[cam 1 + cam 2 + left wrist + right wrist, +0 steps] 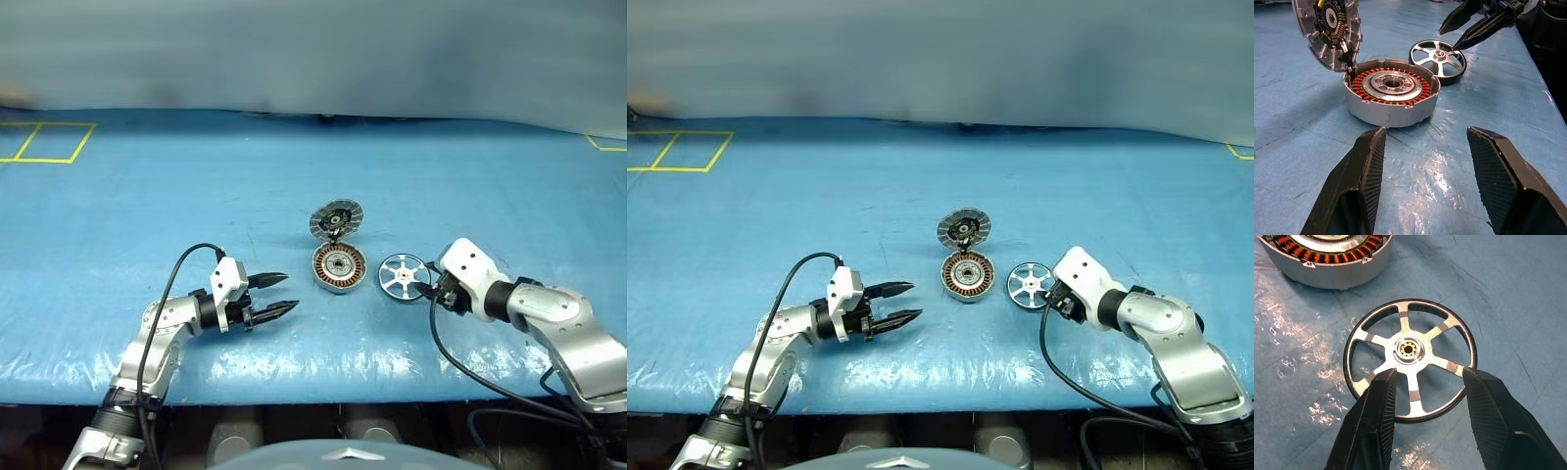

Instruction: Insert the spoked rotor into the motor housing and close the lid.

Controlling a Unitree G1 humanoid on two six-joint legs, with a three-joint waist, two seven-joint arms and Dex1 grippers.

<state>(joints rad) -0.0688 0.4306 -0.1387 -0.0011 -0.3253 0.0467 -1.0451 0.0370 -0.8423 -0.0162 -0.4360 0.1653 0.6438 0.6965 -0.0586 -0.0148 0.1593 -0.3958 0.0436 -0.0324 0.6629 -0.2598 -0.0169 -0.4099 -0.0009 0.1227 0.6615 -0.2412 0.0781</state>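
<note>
I expect the spoked rotor (403, 277) to sit over the copper coils (321, 264) when I insert it, with coils showing between its spokes, because it is as wide as they are.
The spoked rotor (1409, 357) lies flat on the blue table cover, just right of the motor housing (339, 267). The housing's copper coils show around a silver centre. Its lid (336, 218) stands tilted open on the hinge at the far side, dark inner face showing. My right gripper (1427, 377) is open, its fingers hovering above the rotor's near edge with nothing gripped. My left gripper (291, 292) is open and empty, left of the housing and pointing at it across a gap.
Yellow tape squares (49, 142) mark the far left of the blue table cover, and another tape corner (607, 145) the far right. The table's front edge (323, 392) runs just behind both arms.
</note>
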